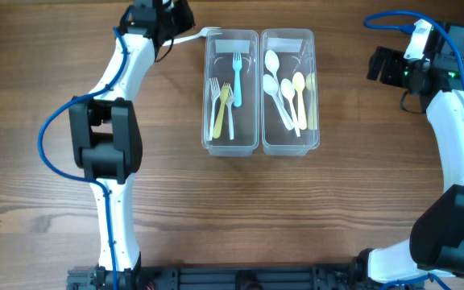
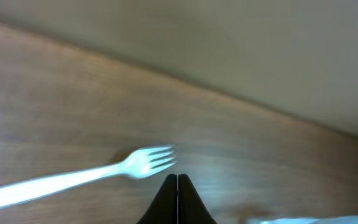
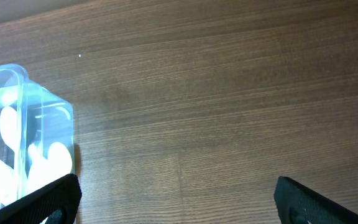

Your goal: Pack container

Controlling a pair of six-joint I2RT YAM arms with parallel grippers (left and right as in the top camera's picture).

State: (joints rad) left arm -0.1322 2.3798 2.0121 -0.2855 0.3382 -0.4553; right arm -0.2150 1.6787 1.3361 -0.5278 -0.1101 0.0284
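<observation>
Next, I push the fork's tines (image 1: pixel 213 31) round toward the table's far edge, left gripper closed, before grabbing it: the white fork (image 1: pixel 188 38) lies crosswise by the container's far corner.
The clear twin container (image 1: pixel 208 97) sits at the middle back of the table. Its left tub holds forks, among them a blue fork (image 1: pixel 237 76) and a yellow one (image 1: pixel 221 109). Its right tub holds white spoons (image 1: pixel 279 93) and a yellow spoon (image 1: pixel 300 89). A white fork (image 1: pixel 198 35) lies by the container's far left corner, tines toward it. My left gripper (image 1: pixel 176 34) is shut at that fork's handle end. In the left wrist view the white fork (image 2: pixel 92 174) lies just left of the shut gripper (image 2: pixel 178 177), not between the fingers. My right gripper (image 1: pixel 377 64) is open and empty, right of the container.
In the right wrist view one corner of the container (image 3: pixel 23 93) shows at the left, with bare wooden table (image 3: pixel 216 112) between the wide-apart fingers (image 3: pixel 48 202). Both arms' white links and blue cables stand along the table's left and right sides.
</observation>
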